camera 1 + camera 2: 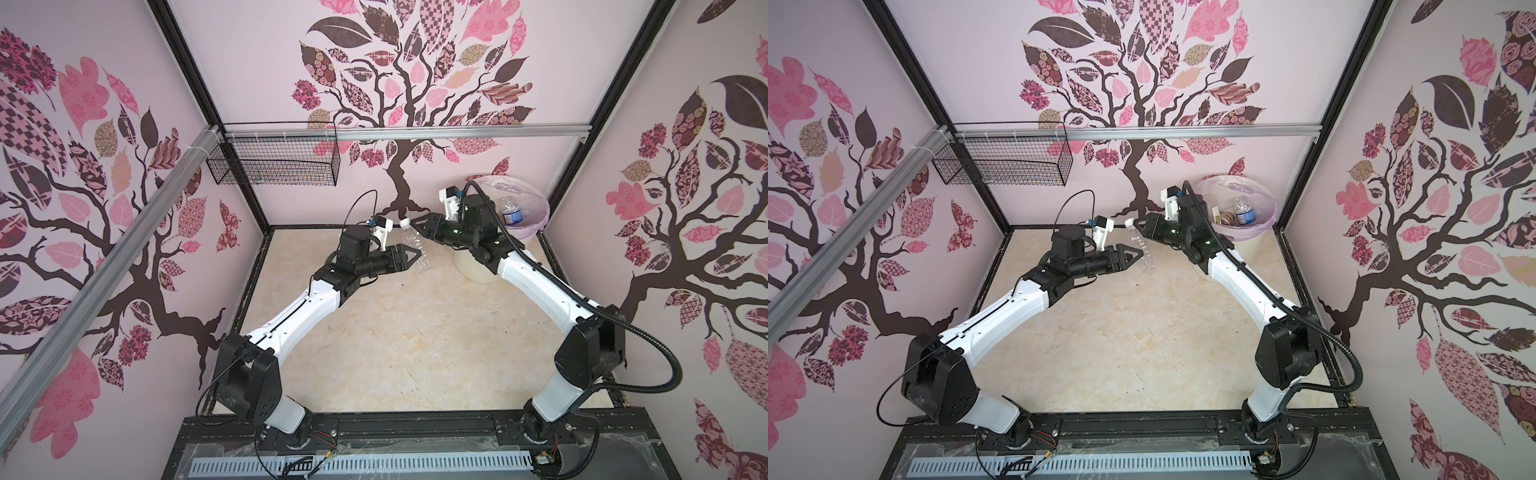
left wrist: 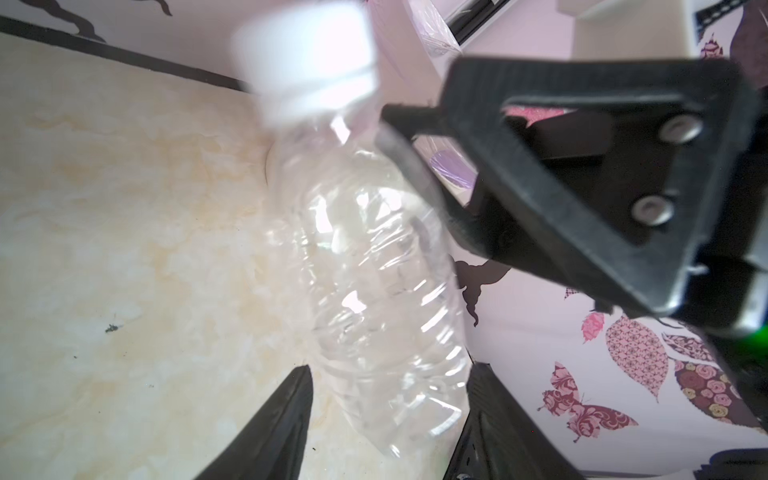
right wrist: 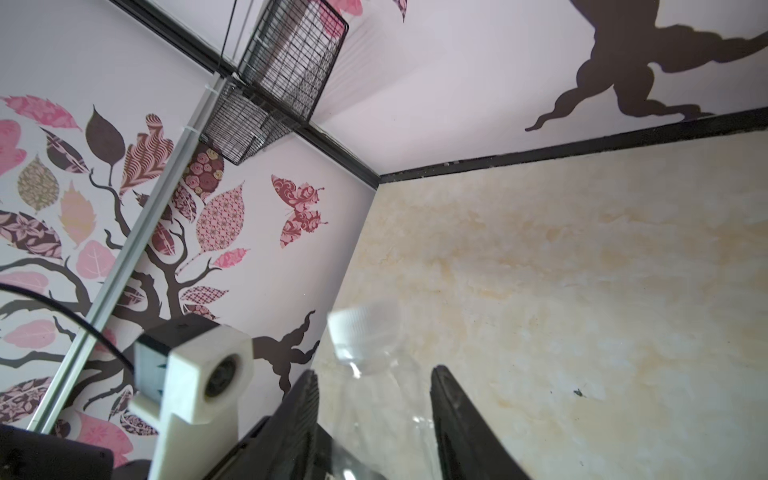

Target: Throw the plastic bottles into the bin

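Observation:
The bin [image 1: 521,209] is behind the robot's right arm and far from its left gripper, so next the right gripper picks up the bottle [image 1: 412,238] and drops it into the bin.
A clear plastic bottle [image 1: 415,246] [image 1: 1139,246] with a white cap hangs over the back of the floor, tilted, between both grippers. My right gripper [image 1: 415,227] [image 1: 1140,227] is shut on its upper part just below the cap; in the right wrist view both fingers press the bottle [image 3: 374,399]. My left gripper [image 1: 417,255] [image 1: 1144,254] stands open around the bottle's lower end [image 2: 386,291], with a gap at one finger [image 2: 291,407]. The cream bin [image 1: 536,199] [image 1: 1273,208] with its lilac liner stands at the back right, behind the right arm. It holds a blue-labelled bottle [image 1: 512,214] [image 1: 1246,214].
A black wire basket [image 1: 274,160] [image 1: 1005,160] hangs from the aluminium rail at the back left. Patterned walls close in the floor on three sides. The right arm's black cable hose [image 1: 673,370] loops out on the right.

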